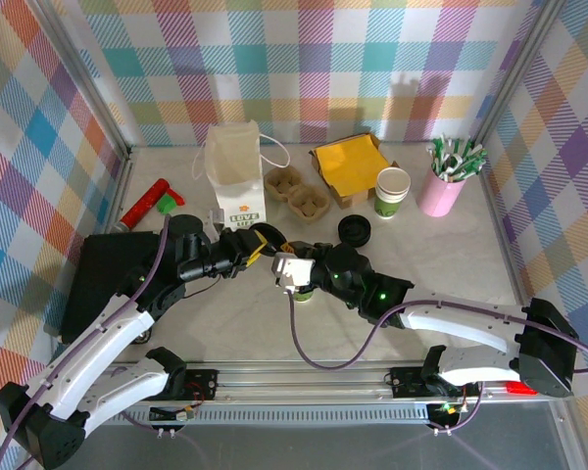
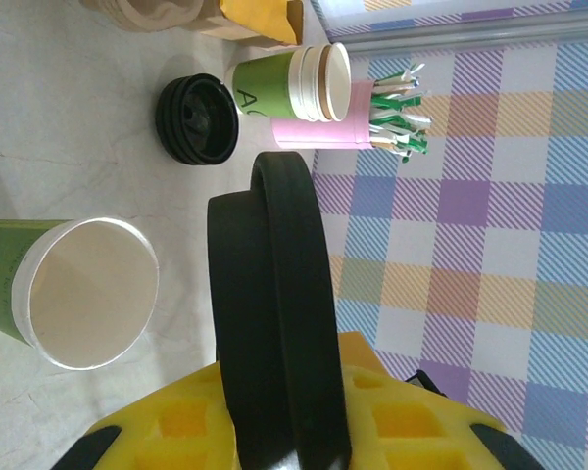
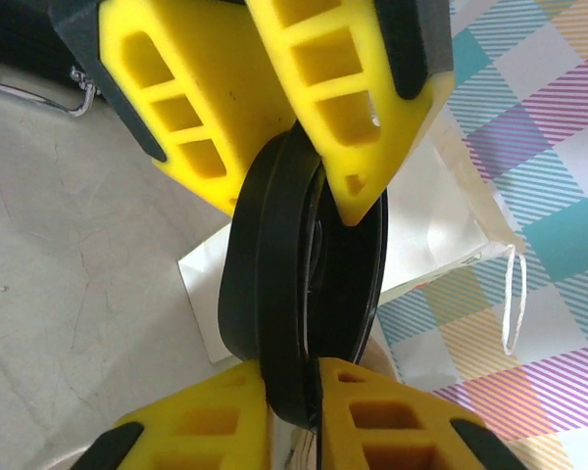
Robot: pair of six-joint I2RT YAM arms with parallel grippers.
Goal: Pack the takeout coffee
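Note:
My left gripper should open before my right gripper carries the black lid point(image 1: 269, 238) over the cup point(image 2: 88, 294), because both my grippers are holding the lid away from the paper cup.
A black round lid point(image 3: 294, 264) hangs on edge in mid-air between my two grippers, and it shows as two black rims pressed together point(image 2: 274, 294). My left gripper point(image 2: 284, 411) is shut on one side of it. My right gripper point(image 3: 309, 411) is shut on the opposite rim, facing the left gripper's yellow fingers point(image 3: 343, 98). From above, the lid point(image 1: 266, 235) sits where left gripper point(image 1: 250, 247) and right gripper point(image 1: 282, 259) meet. An open paper cup point(image 2: 78, 294), green with a white rim, stands just beside the held lid.
A white paper bag point(image 1: 235, 176) stands behind the grippers. To its right are a brown cup carrier point(image 1: 296, 194), a box of yellow napkins point(image 1: 348, 164), stacked cups point(image 1: 393, 191), spare black lids point(image 1: 355, 231) and a pink cup of sticks point(image 1: 443, 191). A black case with a handle and metal latches point(image 1: 103, 284) lies left.

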